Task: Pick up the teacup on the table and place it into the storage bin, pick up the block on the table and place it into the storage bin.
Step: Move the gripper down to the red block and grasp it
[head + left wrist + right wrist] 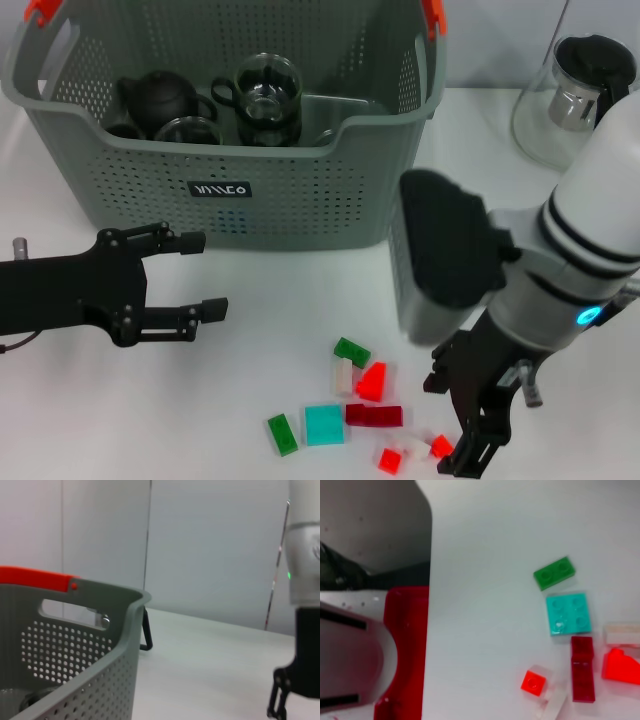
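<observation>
The red block [441, 447] nearest the robot's right gripper lies open to its spread fingers, so the gripper keeps going down until they are around the red block, then close.
The grey-green storage bin [230, 185] stands at the back of the table, and its corner [75, 645] shows at the lower left of the left wrist view. Inside it are a black teapot [160, 100] and glass teacups [267, 92]; no teacup shows on the table. Several small blocks lie in front: green [283, 434], teal [323, 424], dark red [374, 415], red [372, 381]. They also show as a teal block [568, 613] and a green block [554, 573]. My left gripper [203, 277] hovers open and empty in front of the bin's left half. My right gripper [468, 448] hangs low beside a small red block [441, 445].
A glass pitcher [575, 95] with a black lid stands at the back right; its black handle [146, 630] shows past the bin's corner. The table's edge [430, 630] runs close to the blocks, with a red object [402, 650] below it.
</observation>
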Robot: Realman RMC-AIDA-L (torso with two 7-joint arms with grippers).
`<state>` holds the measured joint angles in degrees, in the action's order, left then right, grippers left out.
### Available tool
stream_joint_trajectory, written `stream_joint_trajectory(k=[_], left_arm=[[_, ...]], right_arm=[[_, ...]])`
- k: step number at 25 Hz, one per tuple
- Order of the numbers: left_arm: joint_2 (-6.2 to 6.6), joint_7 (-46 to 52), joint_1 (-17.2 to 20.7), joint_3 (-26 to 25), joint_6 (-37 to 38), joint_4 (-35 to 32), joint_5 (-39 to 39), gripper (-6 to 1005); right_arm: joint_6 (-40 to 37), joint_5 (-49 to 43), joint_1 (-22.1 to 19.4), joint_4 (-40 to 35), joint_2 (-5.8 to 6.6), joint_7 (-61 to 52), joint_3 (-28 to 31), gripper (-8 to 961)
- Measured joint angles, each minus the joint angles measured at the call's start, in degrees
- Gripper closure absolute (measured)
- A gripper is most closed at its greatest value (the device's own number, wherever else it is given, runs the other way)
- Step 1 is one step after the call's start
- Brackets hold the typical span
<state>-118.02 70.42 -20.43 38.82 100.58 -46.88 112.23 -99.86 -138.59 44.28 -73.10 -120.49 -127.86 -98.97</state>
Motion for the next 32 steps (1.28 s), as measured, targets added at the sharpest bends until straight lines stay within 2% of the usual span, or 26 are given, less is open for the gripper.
stream_joint_trajectory(k=[7, 15, 20, 32], left_arm=[[-0.07, -0.6, -0.6, -2.9, -0.4, 2.8, -0.1, 155], [-1.21, -0.8, -0.7, -4.8, -1.4, 4.0, -0.2, 155], [-1.45, -0.8, -0.7, -5.5, -1.5, 4.1, -0.2, 155], [-1.72, -0.8, -0.1, -6.5, -1.5, 4.1, -0.2, 155]], right_arm=[[2.1, -1.8, 0.2, 0.8, -0.01, 2.6, -5.0, 70], [5.3, -4.3, -0.1, 0.8, -0.09, 6.6, -10.5, 69], [7.7, -4.9, 0.0, 0.9, -0.30, 7.8, -14.2, 70], [9.6, -4.9, -0.5, 1.0, -0.43, 8.1, -18.0, 69]])
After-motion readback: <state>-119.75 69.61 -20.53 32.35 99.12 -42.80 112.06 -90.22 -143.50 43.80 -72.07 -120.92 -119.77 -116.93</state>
